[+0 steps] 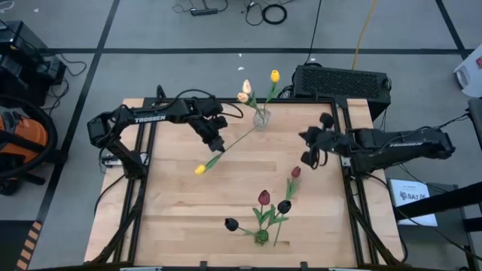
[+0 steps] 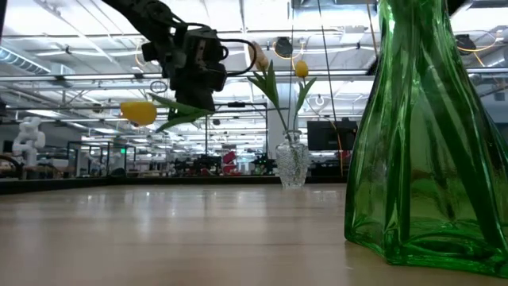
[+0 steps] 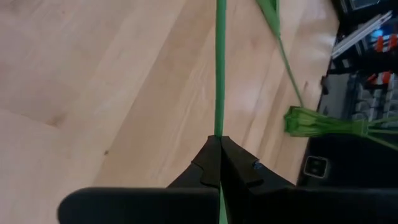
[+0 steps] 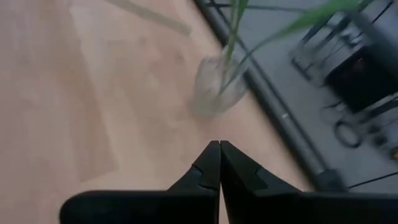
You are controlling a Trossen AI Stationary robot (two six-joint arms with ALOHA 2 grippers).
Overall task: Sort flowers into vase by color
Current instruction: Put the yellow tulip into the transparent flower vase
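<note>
The yellow tulip (image 2: 140,113) is lying almost flat in my left gripper, so my right gripper should grip its stem (image 1: 236,143) below its leaves and turn its head upward.
My left gripper (image 1: 216,143) is shut on a yellow tulip (image 1: 200,169) above the table's middle left; its head also shows in the low view (image 2: 139,113). A clear vase (image 1: 261,118) stands on its base at the far edge. It holds two pale peach tulips (image 1: 244,92) and one yellow tulip (image 1: 275,75). A green vase (image 1: 261,236) at the near edge holds one dark red tulip (image 1: 263,197) and two near-black ones (image 1: 230,224); another dark red one lies beside it. My right gripper (image 1: 307,148) hovers shut to the right of the clear vase (image 4: 217,87). My left gripper pinches the yellow tulip's thin green stem (image 3: 219,106) between its two fingers, at the part nearer the head. The fingers come from above and lie across the stem. The tulip is lifted clear and tilted: its head hangs toward the near left, and its free stem end (image 1: 252,130) points at the clear vase.
A black box (image 1: 343,81) sits just past the table's far right corner. The green vase (image 2: 421,151) fills the right of the low view. Bare wood (image 1: 173,218) lies on the near left between the two vases.
</note>
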